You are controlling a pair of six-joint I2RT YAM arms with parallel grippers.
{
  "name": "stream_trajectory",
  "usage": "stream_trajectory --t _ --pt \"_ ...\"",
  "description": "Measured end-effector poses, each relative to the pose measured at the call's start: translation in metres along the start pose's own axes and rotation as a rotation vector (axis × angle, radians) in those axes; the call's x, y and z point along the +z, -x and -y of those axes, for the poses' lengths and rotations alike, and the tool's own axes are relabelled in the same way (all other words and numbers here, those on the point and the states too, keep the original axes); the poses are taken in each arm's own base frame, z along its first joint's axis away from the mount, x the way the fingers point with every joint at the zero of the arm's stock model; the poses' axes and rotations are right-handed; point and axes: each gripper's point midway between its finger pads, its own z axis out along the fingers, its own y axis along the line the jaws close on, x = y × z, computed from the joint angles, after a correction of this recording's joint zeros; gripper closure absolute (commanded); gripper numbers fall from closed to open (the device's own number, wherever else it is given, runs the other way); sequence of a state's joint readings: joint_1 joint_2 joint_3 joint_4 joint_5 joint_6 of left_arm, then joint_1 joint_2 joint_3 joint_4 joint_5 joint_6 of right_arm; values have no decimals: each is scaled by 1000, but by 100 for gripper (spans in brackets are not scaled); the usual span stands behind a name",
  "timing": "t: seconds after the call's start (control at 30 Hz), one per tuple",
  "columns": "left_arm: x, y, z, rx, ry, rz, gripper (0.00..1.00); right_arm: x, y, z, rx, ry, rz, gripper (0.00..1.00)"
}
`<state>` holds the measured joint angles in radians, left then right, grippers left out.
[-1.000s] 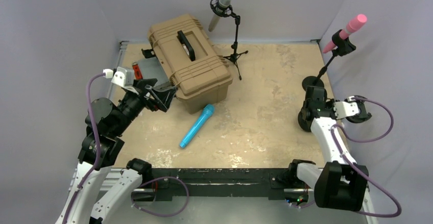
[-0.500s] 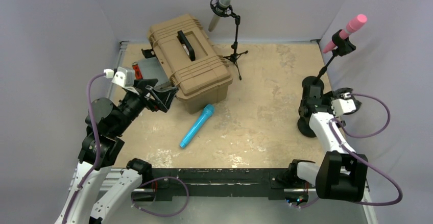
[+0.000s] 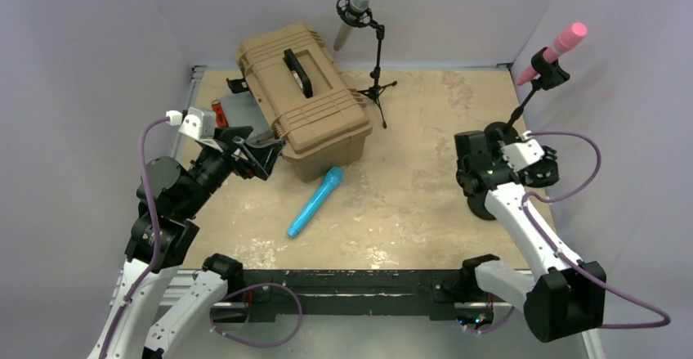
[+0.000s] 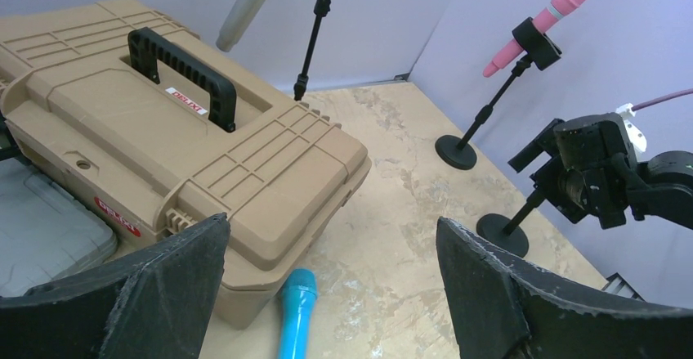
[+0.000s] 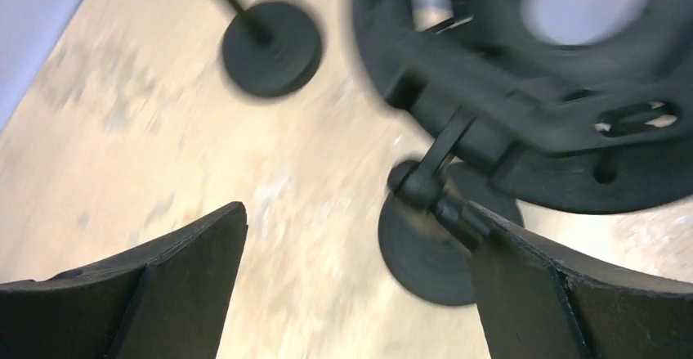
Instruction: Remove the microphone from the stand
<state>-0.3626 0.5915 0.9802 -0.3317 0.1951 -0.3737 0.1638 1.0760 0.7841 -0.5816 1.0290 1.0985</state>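
Note:
The tripod stand's pole stands clear of the tan case, so I should go on moving my right gripper toward the pole until its fingers straddle it, before it closes.
A pink microphone sits tilted in the clip of a round-base stand at the right wall, also seen in the left wrist view as the pink microphone. A grey microphone hangs in a tripod stand at the back. A blue microphone lies flat on the table. My right gripper is open over a second round stand base, beside that stand's empty black ring clip. My left gripper is open and empty, hovering by the tan case above the blue microphone.
A tan hard case with a black handle stands at the back left, with a grey box to the left of it. Purple walls close in the table at the back and on both sides. The pink microphone's stand base sits near the empty stand.
My right gripper has opened wide, and its wrist has swung left, away from the right wall. The left arm and all three microphones have not moved.

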Motion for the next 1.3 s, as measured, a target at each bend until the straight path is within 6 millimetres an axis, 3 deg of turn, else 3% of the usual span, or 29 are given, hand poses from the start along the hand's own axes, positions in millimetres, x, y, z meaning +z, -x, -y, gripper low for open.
stream_trajectory --t 0.2,0.37,0.5,0.6,0.67,0.9,1.03,1.13,1.3 --pt "0 0 0 0 0 0 6 -68 -38 -41 -90 238 -116 1" --pt "2 -2 -1 -1 2 -7 6 -110 -63 -58 -120 336 -191 1" --pt "3 -3 -2 -1 5 -11 7 -116 -76 -57 -132 326 -196 1" --pt "4 -3 -2 0 6 -15 7 -111 -73 -52 -148 305 -161 2" --pt "6 -5 -3 -1 6 -20 7 -113 -72 -60 -170 343 -152 5" --pt "9 -7 -4 -4 10 -36 7 -154 -92 -110 -297 778 -230 2" --pt "9 -8 -5 -3 12 -38 7 -181 -76 -146 -320 1017 -166 9" --pt "9 -8 -5 5 13 -40 7 -184 -61 -184 -317 1101 -114 9" --pt "9 -8 -7 14 23 -40 7 -160 -54 -256 -323 1183 -74 10"
